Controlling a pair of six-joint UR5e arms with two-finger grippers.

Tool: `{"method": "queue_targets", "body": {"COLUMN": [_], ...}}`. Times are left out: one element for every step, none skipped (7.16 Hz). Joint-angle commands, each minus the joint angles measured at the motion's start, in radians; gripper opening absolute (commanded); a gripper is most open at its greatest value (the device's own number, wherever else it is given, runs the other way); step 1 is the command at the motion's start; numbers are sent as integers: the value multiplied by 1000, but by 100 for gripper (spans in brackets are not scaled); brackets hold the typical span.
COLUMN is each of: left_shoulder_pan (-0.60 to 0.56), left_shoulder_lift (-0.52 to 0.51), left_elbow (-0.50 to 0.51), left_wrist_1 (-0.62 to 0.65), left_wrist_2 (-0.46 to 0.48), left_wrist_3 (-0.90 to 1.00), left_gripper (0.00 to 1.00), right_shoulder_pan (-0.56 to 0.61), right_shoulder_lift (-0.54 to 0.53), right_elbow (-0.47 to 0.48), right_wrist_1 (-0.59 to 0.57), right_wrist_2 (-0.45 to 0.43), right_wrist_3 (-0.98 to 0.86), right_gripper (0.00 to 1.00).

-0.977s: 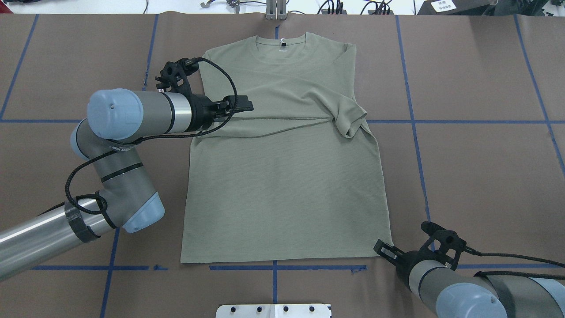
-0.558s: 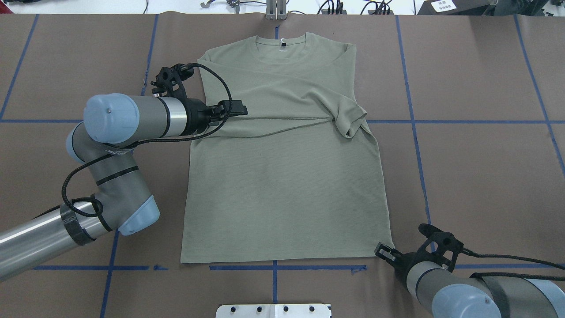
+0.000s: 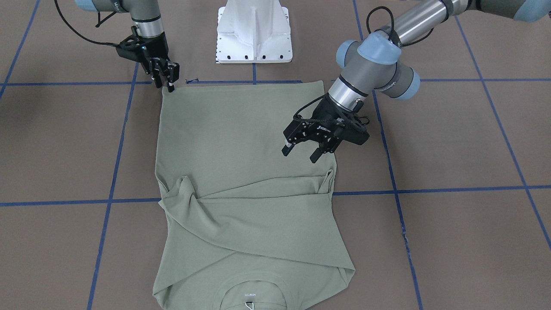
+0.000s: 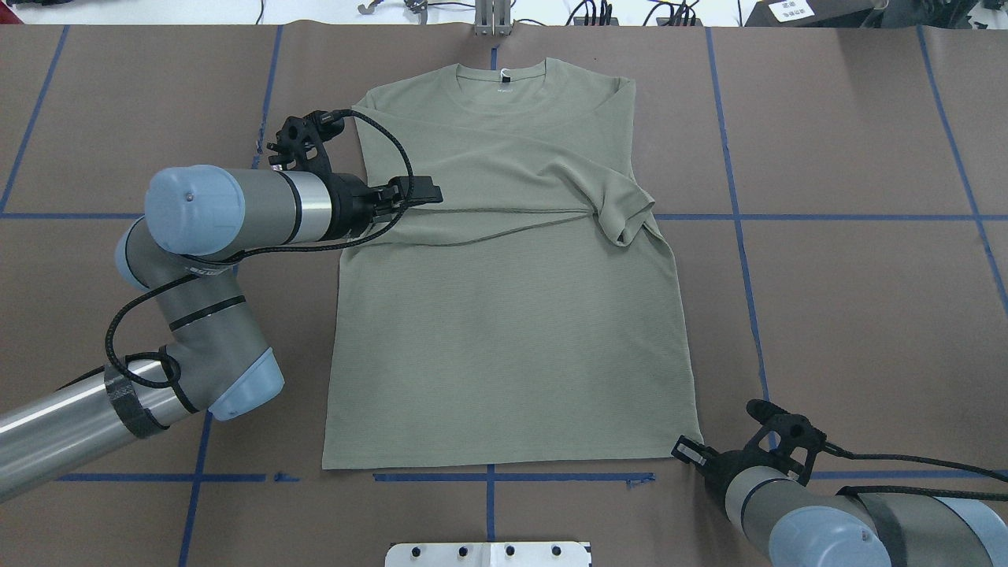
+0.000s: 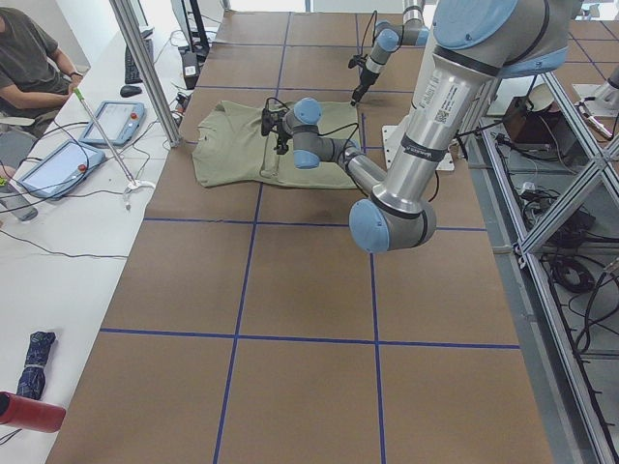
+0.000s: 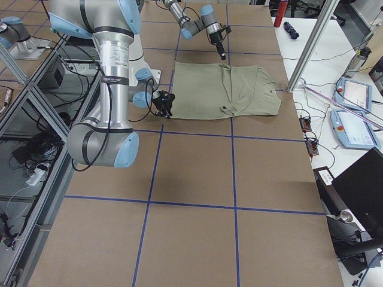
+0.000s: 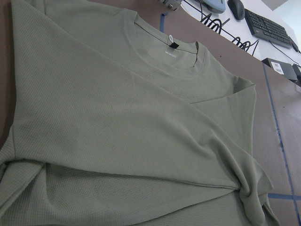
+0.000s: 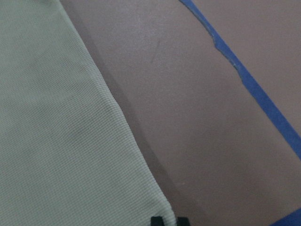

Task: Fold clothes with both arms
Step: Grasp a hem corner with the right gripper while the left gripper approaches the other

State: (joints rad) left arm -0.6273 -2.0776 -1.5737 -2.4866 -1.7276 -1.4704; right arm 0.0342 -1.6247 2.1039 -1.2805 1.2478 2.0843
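Note:
I should keep moving my left gripper to the hem's free corner, which lies flat opposite the hem corner in my right gripper, until its fingers straddle the hem.
The sage-green shirt (image 4: 504,331) lies flat, collar (image 4: 502,72) at the far edge, both sleeves folded across the chest. My left gripper (image 3: 300,154) is open and hovers just above the shirt's left side by the sleeve fold; it also shows in the overhead view (image 4: 425,193). The left wrist view shows the folded sleeves and collar (image 7: 169,52). My right gripper (image 3: 168,84) stands at the hem's near right corner (image 4: 697,437). In the right wrist view its fingertips (image 8: 156,220) are close together with the shirt corner (image 8: 165,211) between them.
The white pedestal base (image 3: 254,32) stands at the near table edge. Blue tape lines (image 4: 736,216) grid the brown table. A metal post (image 4: 492,20) stands behind the collar. An operator (image 5: 29,58) sits beside tablets on a side desk.
My left gripper has drawn back a little to the left over the shirt. My right gripper has shifted slightly at the hem corner and its fingers look closer together.

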Motion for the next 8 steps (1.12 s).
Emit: {"method": "queue_targets", "body": {"left_shoulder_pan": [4, 59, 199, 309, 334, 339, 381, 421], "left_shoulder_lift": [57, 121, 210, 300, 376, 396, 395, 395], "left_elbow": [-69, -110, -170, -242, -334, -427, -495, -488], "left_wrist_1": [2, 2, 3, 17, 62, 212, 392, 409], "left_wrist_2": [-3, 6, 154, 242, 238, 223, 195, 203], "left_wrist_3": [-19, -145, -231, -240, -251, -251, -272, -322], "left_gripper": [98, 98, 98, 98, 96, 91, 91, 91], "right_shoulder_pan": [1, 3, 6, 6, 6, 7, 6, 6], "right_shoulder_lift": [0, -1, -4, -4, -3, -4, -3, -1], "right_elbow": [8, 46, 71, 79, 87, 88, 88, 87], "right_wrist_1": [3, 1, 1, 1, 1, 1, 1, 1], "right_wrist_2": [12, 15, 24, 25, 25, 24, 24, 24], "right_wrist_3": [-1, -1, 0, 0, 0, 0, -1, -1], "right_gripper": [0, 0, 0, 0, 0, 0, 0, 0]}}
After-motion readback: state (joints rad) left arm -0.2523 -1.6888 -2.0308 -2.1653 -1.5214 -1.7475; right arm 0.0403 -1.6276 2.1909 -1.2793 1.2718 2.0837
